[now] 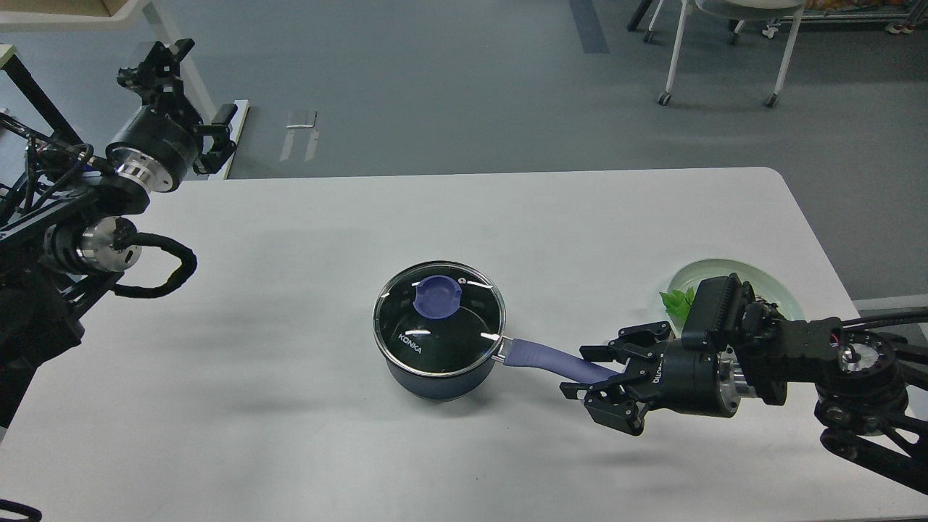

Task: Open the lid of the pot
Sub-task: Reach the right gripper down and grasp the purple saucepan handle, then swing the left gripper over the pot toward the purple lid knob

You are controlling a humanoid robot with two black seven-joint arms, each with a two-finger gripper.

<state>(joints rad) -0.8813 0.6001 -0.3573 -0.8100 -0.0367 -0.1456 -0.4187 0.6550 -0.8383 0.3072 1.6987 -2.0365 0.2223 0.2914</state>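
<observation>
I should expect an empty pot (439, 383) when I take the lid off, because only an even dark interior (457, 333) can be seen through the glass lid.
A dark blue pot (435, 377) stands in the middle of the white table (290, 406). Its glass lid (439, 330) with a blue knob (438, 295) sits shut on it. The purple handle (540, 355) points right. My right gripper (589, 373) is open, with one finger on each side of the handle's far end, which it hides. My left gripper (190, 90) is open and empty, raised beyond the table's far left corner, far from the pot.
A pale green plate (772, 279) lies at the right, mostly behind my right arm. Only the green leaves (678, 299) of the carrot on it show. White table legs and chair legs (783, 65) stand on the floor beyond.
</observation>
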